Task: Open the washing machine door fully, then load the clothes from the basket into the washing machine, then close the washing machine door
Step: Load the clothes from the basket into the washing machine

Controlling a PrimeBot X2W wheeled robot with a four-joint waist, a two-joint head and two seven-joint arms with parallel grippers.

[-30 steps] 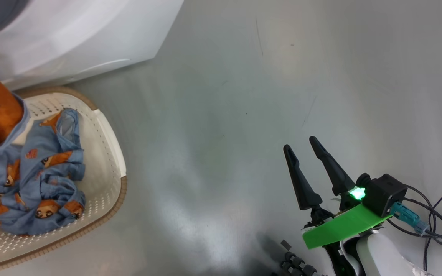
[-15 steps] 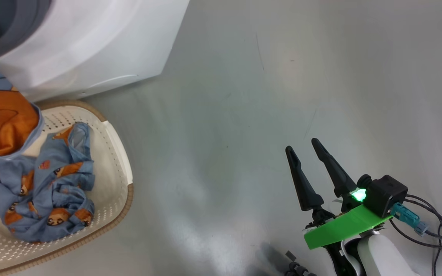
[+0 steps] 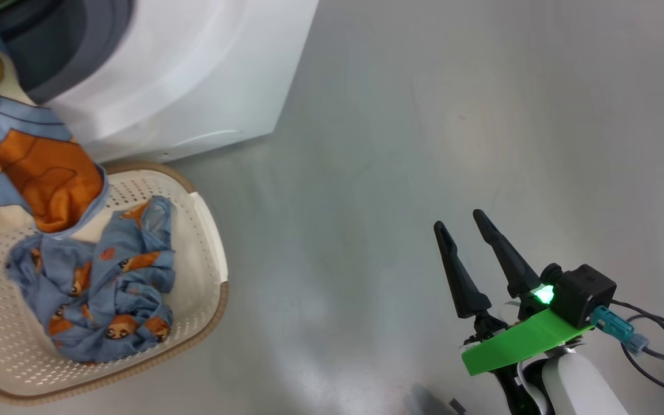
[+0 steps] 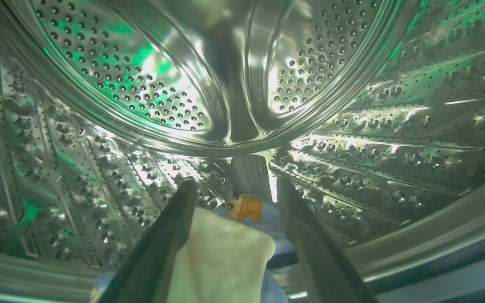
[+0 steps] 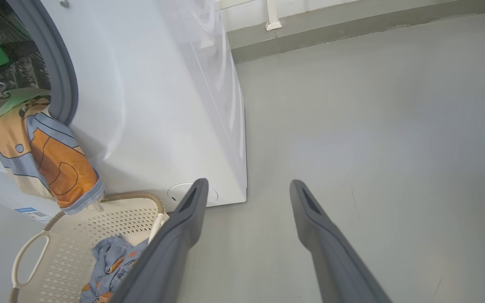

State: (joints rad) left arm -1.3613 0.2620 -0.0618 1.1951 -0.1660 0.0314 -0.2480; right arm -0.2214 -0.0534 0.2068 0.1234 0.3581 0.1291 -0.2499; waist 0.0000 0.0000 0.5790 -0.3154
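Observation:
The orange garment's hem point(image 3: 93, 210) hangs loose above the blue clothes, so the garment point(image 3: 49, 173) will stay partly outside the drum until the robot grips the hanging part and carries it in.
The washing machine point(image 3: 193, 75) stands at the upper left, its grey gasket point(image 3: 78, 52) showing; the door is out of view. My left gripper point(image 4: 236, 189) reaches inside the steel drum point(image 4: 141, 84), jaws apart, with cream cloth point(image 4: 221, 256) lying between the fingers. That cream, blue and orange garment point(image 3: 44, 167) trails out over the gasket and hangs above the basket point(image 3: 211, 230). Blue printed clothes point(image 3: 107, 282) lie bunched in the basket. My right gripper point(image 3: 461, 222) hovers open over the floor, far right of the basket, holding nothing.
Bare grey floor point(image 3: 395, 144) spreads to the right of the machine. Cables point(image 3: 655, 346) trail beside my right wrist. A blue label sticker point(image 5: 34, 213) sits low on the machine front, and a wall skirting point(image 5: 352, 25) runs behind.
The head camera has swung, so the machine and basket sit further right and lower and the opening shows. The hanging garment looks slightly higher over the basket. The right gripper has barely moved.

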